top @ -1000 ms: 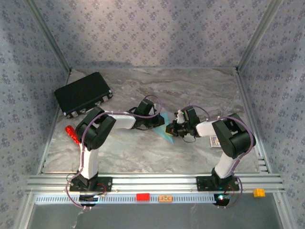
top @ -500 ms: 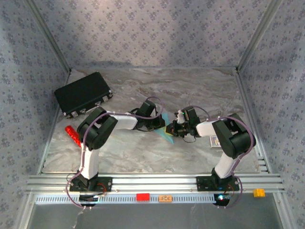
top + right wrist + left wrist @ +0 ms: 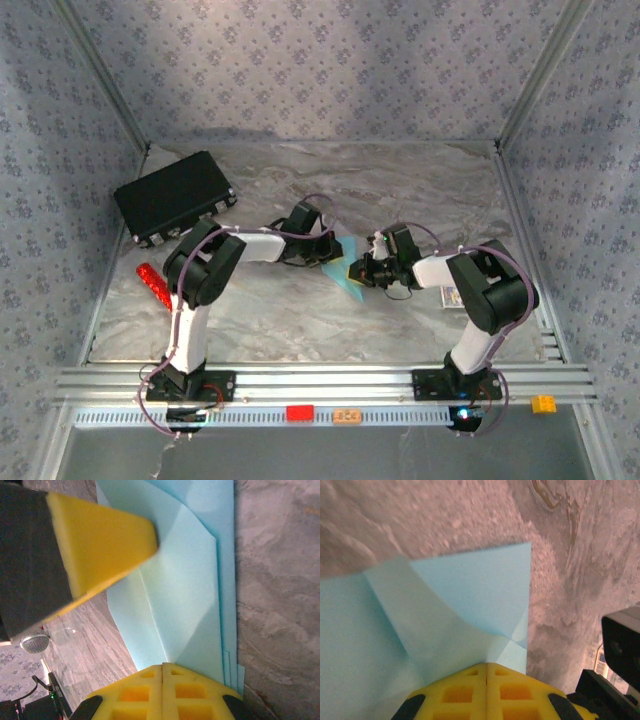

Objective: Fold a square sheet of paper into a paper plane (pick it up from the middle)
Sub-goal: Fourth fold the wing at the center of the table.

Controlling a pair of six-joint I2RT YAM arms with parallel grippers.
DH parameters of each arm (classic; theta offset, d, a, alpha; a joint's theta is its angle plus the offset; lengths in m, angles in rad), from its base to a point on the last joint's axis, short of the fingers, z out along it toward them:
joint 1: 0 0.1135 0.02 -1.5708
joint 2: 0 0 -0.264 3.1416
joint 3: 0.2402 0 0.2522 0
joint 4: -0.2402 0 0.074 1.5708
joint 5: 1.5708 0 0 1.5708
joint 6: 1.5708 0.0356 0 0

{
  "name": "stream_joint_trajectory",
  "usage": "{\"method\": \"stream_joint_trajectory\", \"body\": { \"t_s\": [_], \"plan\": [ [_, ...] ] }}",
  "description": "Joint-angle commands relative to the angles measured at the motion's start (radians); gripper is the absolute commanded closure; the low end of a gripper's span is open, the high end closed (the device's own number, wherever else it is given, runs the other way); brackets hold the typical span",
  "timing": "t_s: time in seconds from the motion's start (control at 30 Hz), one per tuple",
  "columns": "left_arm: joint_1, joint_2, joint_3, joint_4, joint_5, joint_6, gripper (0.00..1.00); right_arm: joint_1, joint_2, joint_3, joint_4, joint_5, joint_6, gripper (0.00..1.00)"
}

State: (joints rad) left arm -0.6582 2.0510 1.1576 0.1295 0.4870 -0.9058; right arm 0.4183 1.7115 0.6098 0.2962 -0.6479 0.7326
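Observation:
My left gripper should press the folded flap flat, because it curves up beside my left gripper, and stay there while my right gripper slides toward the paper's tip.
The square sheet of paper is light cyan-blue and folded into a slim, layered shape at the table's middle. In the left wrist view the paper shows a folded flap that curves up into my left gripper, which is shut on it. In the right wrist view several stacked edges of the paper run alongside a centre crease. That crease leads into my right gripper, shut on the paper. A left finger rests against the sheet opposite. From above, the left gripper and right gripper meet at the paper.
A black rectangular case lies at the back left. A small red stick sits near the left edge. A small card lies beside the right arm. Patterned walls close in three sides, and an aluminium rail runs along the front.
The left wrist has shifted slightly back and to the left, and its jaws have closed the last bit on the paper. The right arm has held still.

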Motion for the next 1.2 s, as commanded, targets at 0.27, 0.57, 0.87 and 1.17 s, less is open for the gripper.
{"method": "stream_joint_trajectory", "body": {
  "t_s": [0.27, 0.57, 0.87, 1.17],
  "plan": [
    [0.099, 0.065, 0.115, -0.180, -0.106, 0.076, 0.95, -0.008, 0.008, -0.052, -0.194, 0.069, -0.048, 1.00],
    [0.130, 0.085, 0.177, -0.241, -0.118, 0.099, 0.95, -0.008, 0.000, -0.054, -0.217, 0.063, -0.072, 1.00],
    [0.132, -0.023, 0.166, -0.244, -0.114, 0.098, 0.93, -0.009, -0.009, -0.034, -0.253, 0.044, -0.096, 1.00],
    [0.041, -0.102, 0.093, -0.153, -0.066, 0.091, 0.90, -0.010, -0.023, -0.029, -0.262, 0.049, -0.096, 1.00]
  ]
}}
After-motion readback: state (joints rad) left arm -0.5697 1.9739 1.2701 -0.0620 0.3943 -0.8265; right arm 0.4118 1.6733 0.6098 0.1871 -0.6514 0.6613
